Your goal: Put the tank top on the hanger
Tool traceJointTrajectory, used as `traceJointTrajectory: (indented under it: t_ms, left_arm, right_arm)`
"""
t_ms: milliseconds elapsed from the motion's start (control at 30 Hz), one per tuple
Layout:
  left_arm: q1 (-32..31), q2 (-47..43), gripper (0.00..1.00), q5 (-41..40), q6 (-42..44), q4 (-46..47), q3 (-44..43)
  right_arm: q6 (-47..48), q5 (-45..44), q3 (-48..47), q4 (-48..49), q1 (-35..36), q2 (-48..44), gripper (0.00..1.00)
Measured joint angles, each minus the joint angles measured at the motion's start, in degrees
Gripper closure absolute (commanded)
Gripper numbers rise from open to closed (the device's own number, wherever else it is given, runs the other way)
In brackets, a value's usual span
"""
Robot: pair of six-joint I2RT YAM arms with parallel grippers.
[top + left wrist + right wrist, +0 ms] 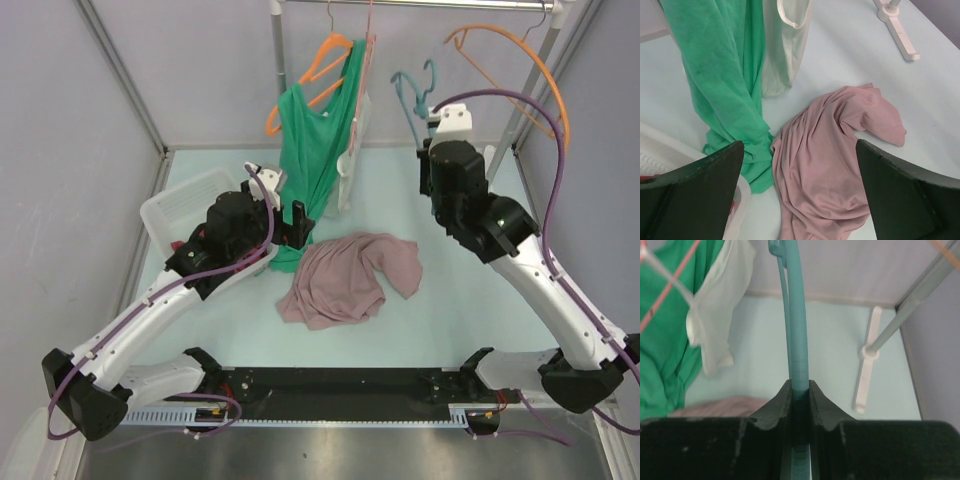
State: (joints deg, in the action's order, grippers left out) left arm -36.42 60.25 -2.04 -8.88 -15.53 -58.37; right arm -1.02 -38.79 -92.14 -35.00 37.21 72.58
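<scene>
The pink-mauve tank top (345, 275) is flat and crumpled below the teal-blue hanger, so the robot's left gripper should raise the top's near edge (318, 320) before the hanger goes in.
The pink-mauve tank top (345, 278) lies crumpled on the table in the middle; it also shows in the left wrist view (835, 160). My left gripper (298, 222) (800, 200) is open and empty, hovering high above the top's left edge. My right gripper (432, 128) (800, 390) is shut on the teal-blue hanger (413, 95) (796, 320), holding it upright above the table at the back right, well apart from the top.
A long green tank top (318, 150) hangs from an orange hanger (322, 65) on the rail, its end on the table beside the pink top. A white garment (355, 150) hangs beside it. A white basket (185, 215) with a dark red cloth stands left. Another orange hanger (520, 70) hangs right.
</scene>
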Motion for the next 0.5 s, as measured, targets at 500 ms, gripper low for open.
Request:
traceJointTrajectory:
  t_ms: [500]
  left_arm:
    - [-14.49, 7.93, 0.04, -6.32, -3.19, 2.73, 4.61]
  right_arm:
    - [-13.68, -0.63, 17.99, -14.36, 8.33, -21.33, 1.0]
